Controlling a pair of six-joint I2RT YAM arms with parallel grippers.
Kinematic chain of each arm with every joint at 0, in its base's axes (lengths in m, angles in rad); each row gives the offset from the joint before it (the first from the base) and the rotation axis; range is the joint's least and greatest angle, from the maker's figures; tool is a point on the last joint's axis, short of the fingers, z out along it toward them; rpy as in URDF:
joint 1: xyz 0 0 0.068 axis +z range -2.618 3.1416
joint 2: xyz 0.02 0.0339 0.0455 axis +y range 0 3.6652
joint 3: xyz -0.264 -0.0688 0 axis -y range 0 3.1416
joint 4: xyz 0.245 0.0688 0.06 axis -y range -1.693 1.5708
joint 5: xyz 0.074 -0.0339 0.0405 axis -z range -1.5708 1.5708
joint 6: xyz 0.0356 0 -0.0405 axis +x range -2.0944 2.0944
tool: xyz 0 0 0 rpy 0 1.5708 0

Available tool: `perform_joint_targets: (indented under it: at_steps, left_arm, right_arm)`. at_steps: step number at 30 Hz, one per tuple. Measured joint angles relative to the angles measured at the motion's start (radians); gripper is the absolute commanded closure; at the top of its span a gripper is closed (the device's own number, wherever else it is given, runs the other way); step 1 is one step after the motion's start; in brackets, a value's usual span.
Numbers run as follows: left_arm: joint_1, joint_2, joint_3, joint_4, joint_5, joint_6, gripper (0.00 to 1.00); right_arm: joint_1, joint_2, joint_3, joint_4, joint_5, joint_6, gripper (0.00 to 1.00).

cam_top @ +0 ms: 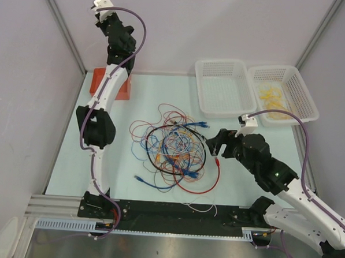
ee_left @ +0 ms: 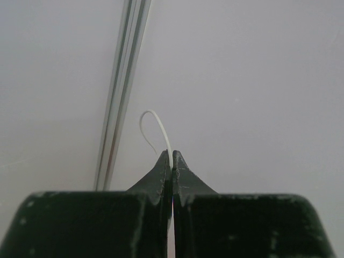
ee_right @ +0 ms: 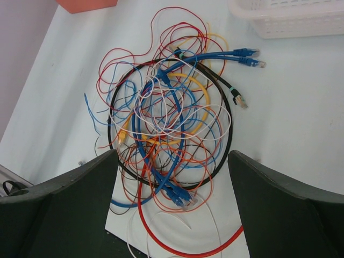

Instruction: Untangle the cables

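The white wire high [ee_left: 156, 118] in my left gripper needs to go into the orange-red box [cam_top: 124, 91]. My left gripper faces the back wall, so it should tip down and lower the white wire in.
The cables [cam_top: 172, 149] lie in one tangled pile at the middle of the table: red, blue, orange, white, yellow and black wires, some with plug ends. The right wrist view shows the pile [ee_right: 166, 118] from close above. My right gripper [cam_top: 217, 144] is open and empty, hovering at the pile's right edge; its jaws [ee_right: 172, 161] straddle the near part of the tangle, above two blue plugs [ee_right: 180, 196]. My left gripper [cam_top: 102, 8] is raised high at the back left, facing the wall. It [ee_left: 172, 155] is shut on a thin white wire [ee_left: 159, 126] that loops out above the tips.
Two white baskets stand at the back right: an empty one [cam_top: 224, 88] and one [cam_top: 304, 95] holding yellow cables [cam_top: 272, 95]. An orange-red open bin [cam_top: 123, 90] sits at the back left, behind the left arm. A black rail [cam_top: 174, 213] runs along the near edge.
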Motion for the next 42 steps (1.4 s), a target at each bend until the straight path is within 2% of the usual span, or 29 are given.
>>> perform_joint_targets:
  at_steps: [7, 14, 22, 31, 34, 42]
  left_arm:
    - [-0.010, -0.047, -0.006, 0.000, 0.026, 0.003, 1.00]
    - [-0.016, -0.038, 0.087, 0.025, 0.026, 0.159, 1.00]
    - [-0.018, -0.032, 0.051, 0.056, -0.005, 0.284, 1.00]
    - [-0.020, 0.002, 0.011, 0.095, -0.045, 0.341, 1.00]
    - [-0.020, 0.002, -0.034, 0.115, -0.051, 0.343, 1.00]
    - [-0.026, -0.011, -0.286, 0.177, -0.082, 0.332, 1.00]
  right_arm:
    - [-0.012, 0.014, 0.000, 0.020, -0.028, 0.022, 0.13]
    - [-0.027, 0.013, 0.000, 0.021, -0.045, 0.034, 0.13]
    - [-0.039, 0.002, 0.000, 0.016, -0.045, 0.043, 0.13]
    - [-0.047, 0.002, 0.000, 0.005, -0.045, 0.043, 0.13]
    - [-0.048, 0.002, -0.004, 0.006, -0.045, 0.043, 0.13]
    - [-0.055, 0.002, -0.016, 0.000, -0.045, 0.043, 0.13]
